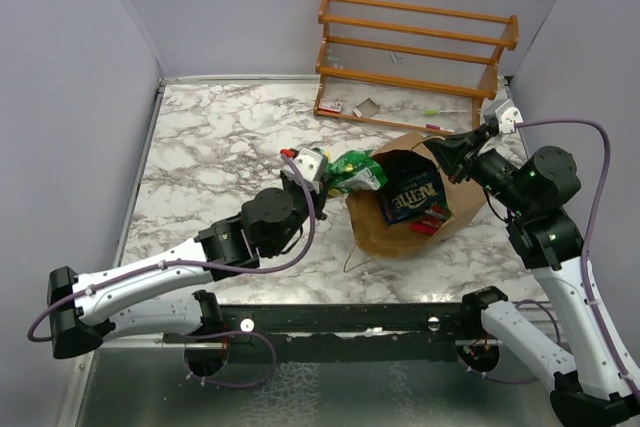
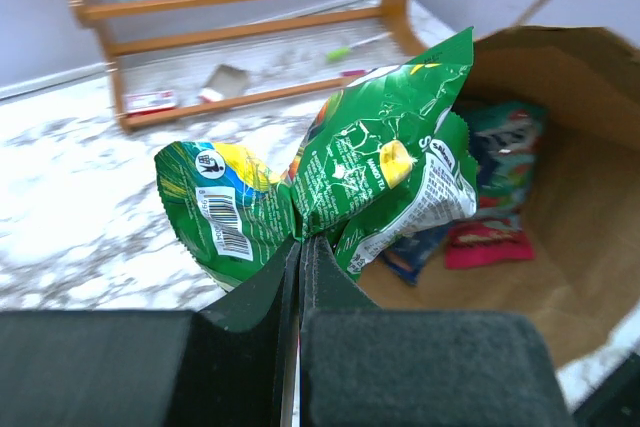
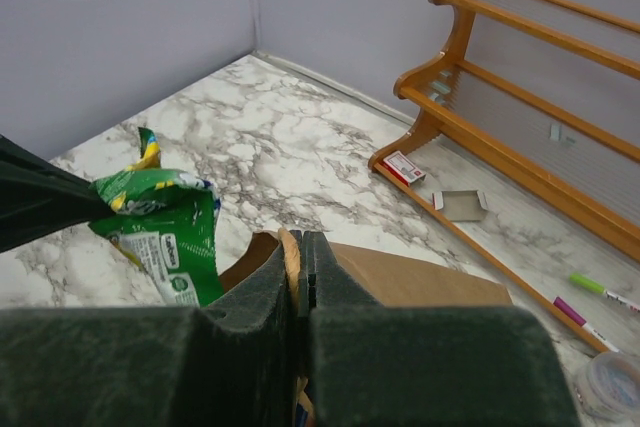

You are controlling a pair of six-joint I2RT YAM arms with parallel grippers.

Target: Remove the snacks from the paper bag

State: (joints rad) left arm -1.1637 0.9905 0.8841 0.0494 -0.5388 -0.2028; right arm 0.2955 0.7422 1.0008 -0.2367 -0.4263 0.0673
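Observation:
My left gripper should continue to move toward the empty marble (image 1: 215, 190) away from the bag and let go there, as the green-yellow packet (image 1: 357, 173) is clear of the bag's opening.
The brown paper bag (image 1: 455, 209) lies on its side on the marble table, mouth open toward the left. My left gripper (image 1: 322, 175) is shut on the green-yellow packet (image 1: 358, 170), held just outside the bag's mouth; the left wrist view shows it (image 2: 370, 167) pinched at its middle. Inside the bag lie a dark blue packet (image 1: 412, 194), a teal-red packet (image 2: 505, 147) and a small red packet (image 1: 432, 217). My right gripper (image 1: 442, 150) is shut on the bag's upper rim (image 3: 288, 247), holding the mouth open.
An orange wooden rack (image 1: 415, 57) stands at the back against the wall. A small red-white box (image 1: 332, 107), a small open grey tray (image 1: 366, 107) and pens (image 1: 445, 112) lie by its base. Walls close in the left and right sides.

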